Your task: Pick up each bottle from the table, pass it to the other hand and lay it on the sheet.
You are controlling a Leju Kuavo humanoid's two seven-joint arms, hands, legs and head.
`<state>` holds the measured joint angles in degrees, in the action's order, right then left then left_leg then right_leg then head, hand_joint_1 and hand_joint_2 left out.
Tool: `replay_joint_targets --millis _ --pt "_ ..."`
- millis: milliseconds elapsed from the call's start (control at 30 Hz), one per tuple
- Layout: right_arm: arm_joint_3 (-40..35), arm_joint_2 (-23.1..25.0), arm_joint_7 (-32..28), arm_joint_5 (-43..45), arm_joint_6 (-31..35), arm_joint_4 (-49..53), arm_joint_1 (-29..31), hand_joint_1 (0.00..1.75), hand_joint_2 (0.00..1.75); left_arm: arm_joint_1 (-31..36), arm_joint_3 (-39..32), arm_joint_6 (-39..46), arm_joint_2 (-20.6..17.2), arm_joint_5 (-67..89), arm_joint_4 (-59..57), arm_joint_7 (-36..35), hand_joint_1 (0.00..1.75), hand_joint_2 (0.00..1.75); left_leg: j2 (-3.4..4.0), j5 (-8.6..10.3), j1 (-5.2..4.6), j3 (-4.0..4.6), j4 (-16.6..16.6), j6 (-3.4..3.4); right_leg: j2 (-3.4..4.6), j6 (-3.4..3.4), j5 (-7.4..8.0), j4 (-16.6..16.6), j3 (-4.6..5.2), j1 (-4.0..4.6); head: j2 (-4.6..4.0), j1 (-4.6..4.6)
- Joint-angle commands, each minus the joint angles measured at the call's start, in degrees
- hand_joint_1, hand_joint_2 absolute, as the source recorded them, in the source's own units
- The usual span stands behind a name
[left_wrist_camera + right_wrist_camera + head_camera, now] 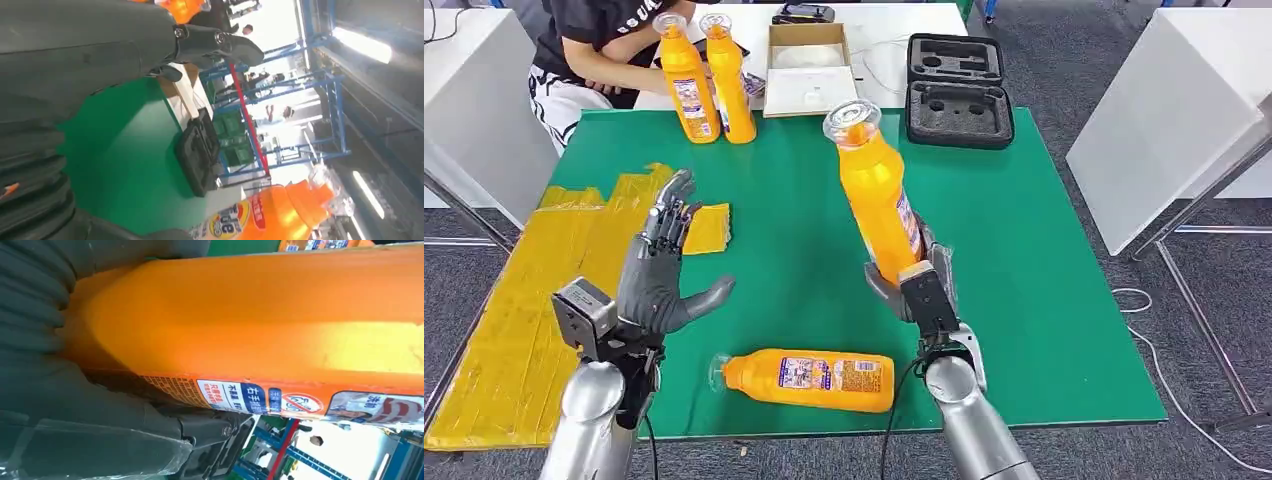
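Note:
Another orange bottle (812, 379) lies steady on its broad side, so the held bottle (877, 196) should stay in place when I put it down on the sheet.
My right hand (914, 280) grips the base of an orange bottle (876, 195), held upright and slightly tilted above the green table (1044, 280); the same bottle (260, 320) shows close up in the right wrist view. My left hand (659, 270) is raised over the table's left part, fingers spread, palm empty, well left of that bottle. The held bottle's neck (280, 212) appears in the left wrist view beyond my left hand (90, 65). Another orange bottle (809, 379) lies on its side near the front edge. Two more orange bottles (704, 80) stand at the back left. A yellow sheet (534, 300) hangs over the left side.
A black foam-lined case (956, 90) lies open at the back right of the table. An open cardboard box (804, 68) sits behind the table's far edge. A person (589, 50) sits at the back left. White tables (1174, 130) stand to the right.

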<state>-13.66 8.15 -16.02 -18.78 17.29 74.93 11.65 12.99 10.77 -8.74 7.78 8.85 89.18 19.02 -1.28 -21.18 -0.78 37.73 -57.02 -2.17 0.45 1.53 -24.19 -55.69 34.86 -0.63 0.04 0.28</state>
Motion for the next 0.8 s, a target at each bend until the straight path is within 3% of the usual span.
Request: replay_joint_targets --millis 33,333,400,467,700,800 --pt "-5.7 0.1 -0.2 -1.2 -1.4 -5.2 3.1 1.75 1.75 3.7 3.5 0.2 -1.5 -0.7 -6.0 -0.7 0.00 1.75 0.13 -0.15 0.06 -0.35 0.0 0.18 0.01 -0.06 -0.11 0.0 -0.38 0.07 0.00 0.00" --pt "-12.0 0.2 -0.5 -4.3 -1.7 -9.8 6.3 1.75 1.75 4.0 5.0 0.4 -2.3 -1.9 -6.6 -0.5 0.00 1.75 0.20 -0.17 0.07 -0.37 0.0 0.19 0.07 -0.07 -0.11 0.0 -0.38 0.09 0.00 0.00" --pt "-12.3 0.2 -0.5 -4.2 -1.8 -10.0 6.4 1.75 1.75 4.2 5.0 0.4 -2.4 -2.1 -6.7 -0.5 0.00 1.75 0.09 -0.06 0.04 -0.19 0.0 0.11 0.01 -0.04 -0.04 0.0 -0.20 0.04 0.00 0.00" --pt "-12.3 0.2 -0.5 -4.2 -1.8 -10.0 6.4 1.75 1.75 4.2 5.0 0.4 -2.4 -2.1 -6.7 -0.5 0.00 1.75 0.20 -0.25 0.09 -0.53 -0.1 0.24 0.03 -0.09 -0.20 0.0 -0.57 0.10 0.00 0.00" --pt "-12.3 0.2 -0.5 -4.2 -1.8 -10.0 6.4 1.75 1.75 4.2 5.0 0.4 -2.4 -2.1 -6.7 -0.5 0.00 1.75 0.05 -0.02 0.02 -0.11 0.0 0.08 -0.01 -0.03 -0.02 0.0 -0.12 0.02 0.00 0.00" --pt "-14.9 -0.1 -0.9 -5.7 -2.0 -10.8 6.9 1.75 1.75 4.4 5.2 0.6 -2.7 -2.7 -6.8 -0.5 0.00 1.75 0.10 -0.16 0.06 -0.38 0.0 0.18 -0.03 -0.07 -0.14 0.0 -0.41 0.07 0.00 0.00"
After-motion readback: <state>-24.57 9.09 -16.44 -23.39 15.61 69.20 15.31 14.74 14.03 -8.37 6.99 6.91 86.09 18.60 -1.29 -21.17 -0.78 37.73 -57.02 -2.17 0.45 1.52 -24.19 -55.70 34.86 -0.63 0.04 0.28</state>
